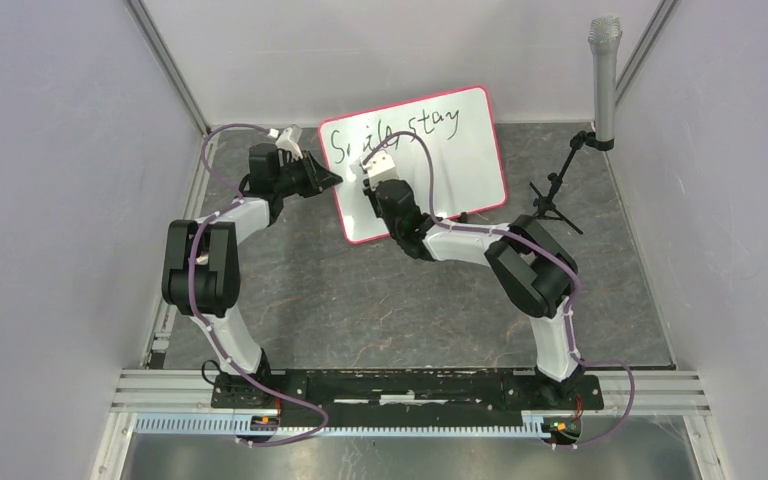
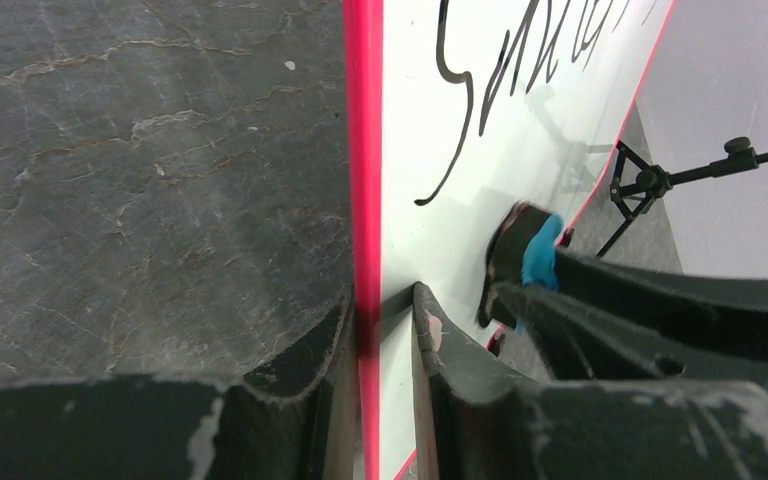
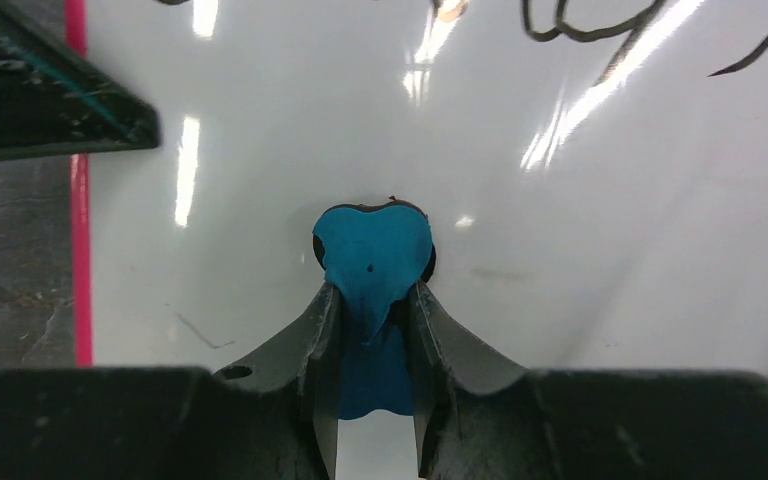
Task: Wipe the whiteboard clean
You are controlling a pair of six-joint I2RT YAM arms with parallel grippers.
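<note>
The whiteboard's edge is in my left gripper below the writing. Next, my left gripper moves its grip up close to the whiteboard's top corner before the writing is wiped.
The whiteboard stands tilted at the back of the table, white with a pink-red frame and black handwriting along its top. My left gripper is shut on the board's left frame edge, one jaw on each side. My right gripper is shut on the blue-and-black eraser and presses it against the board's face below the writing. The eraser also shows in the left wrist view. The writing lies above the eraser.
A microphone on a small black tripod stand stands just right of the board. Grey walls close in the left, right and back. The dark stone-pattern tabletop stretches in front of the board.
</note>
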